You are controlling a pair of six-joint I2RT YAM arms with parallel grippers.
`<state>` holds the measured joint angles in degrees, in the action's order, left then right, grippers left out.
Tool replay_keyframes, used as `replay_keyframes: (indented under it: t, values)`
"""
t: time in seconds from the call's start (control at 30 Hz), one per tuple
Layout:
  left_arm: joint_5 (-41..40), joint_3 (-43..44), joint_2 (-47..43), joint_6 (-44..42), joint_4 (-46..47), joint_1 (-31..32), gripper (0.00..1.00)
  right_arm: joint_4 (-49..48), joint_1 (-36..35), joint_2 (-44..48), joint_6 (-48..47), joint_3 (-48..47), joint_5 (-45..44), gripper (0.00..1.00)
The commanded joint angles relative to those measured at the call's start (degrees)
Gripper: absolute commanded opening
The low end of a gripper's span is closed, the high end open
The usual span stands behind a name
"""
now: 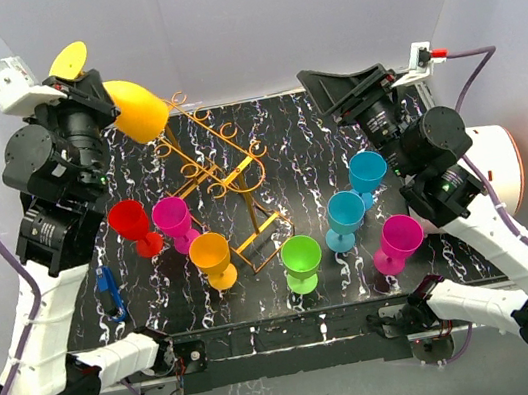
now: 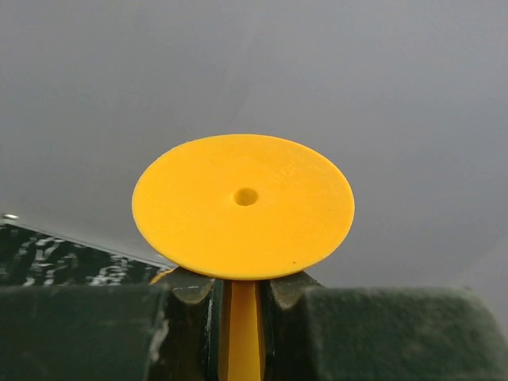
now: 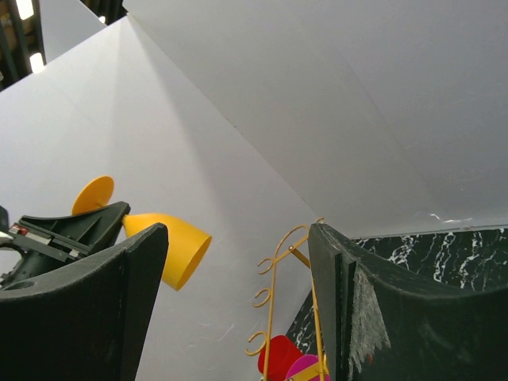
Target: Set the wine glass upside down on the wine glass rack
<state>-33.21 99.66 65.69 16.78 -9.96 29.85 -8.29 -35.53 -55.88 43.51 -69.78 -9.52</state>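
The wine glass's bowl (image 1: pixel 138 110) tilts high toward the rack's end, so next my left gripper pulls back, turns the bowl to point straight down and lowers it next to the hook (image 1: pixel 162 148).
My left gripper (image 1: pixel 93 94) is shut on the stem of a yellow wine glass (image 1: pixel 136 109), held high at the back left, tilted with its bowl pointing down-right toward the rack. In the left wrist view its round foot (image 2: pixel 243 205) fills the middle and the stem (image 2: pixel 244 333) sits between the fingers. The golden wire wine glass rack (image 1: pixel 223 174) stands mid-table, its scroll ends just right of the bowl; it also shows in the right wrist view (image 3: pixel 273 294). My right gripper (image 1: pixel 351 81) is open and empty, raised at the back right, and sees the yellow glass (image 3: pixel 168 244).
Several glasses stand upright on the black marbled table (image 1: pixel 294 137): red (image 1: pixel 133 225), magenta (image 1: pixel 175 222) and orange (image 1: pixel 213 258) left of the rack, green (image 1: pixel 301 261), two teal ones (image 1: pixel 346 218) and pink (image 1: pixel 396 241) to its right. A blue tool (image 1: pixel 110 292) lies at the left edge.
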Motion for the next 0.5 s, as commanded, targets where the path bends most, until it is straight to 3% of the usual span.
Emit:
replay_keyframes:
  t: [0.0,0.17,0.27,0.37,0.47]
  values:
    - [-9.73,-1.26,-0.18,-16.26,0.11,0.07,0.00,-0.14,-0.05,0.15,-2.90,0.11,-0.96,0.70]
    - [-20.42,-4.32,0.22,-24.93,1.57,0.04,0.00,0.34,-0.07,0.16,-2.95,0.87,-1.12,0.68]
    - [-26.99,-3.95,2.53,-25.74,-0.95,-1.28,0.00,0.38,-0.01,0.00,-2.95,1.62,-1.26,0.68]
    - [-23.89,-3.33,4.68,-19.76,-7.74,-7.17,0.00,0.46,-0.01,-0.09,-2.77,2.14,-0.93,0.68]
    - [-11.83,-1.29,7.32,-8.58,-18.37,-18.10,0.00,1.08,-0.07,0.02,-2.77,2.19,-0.80,0.68]
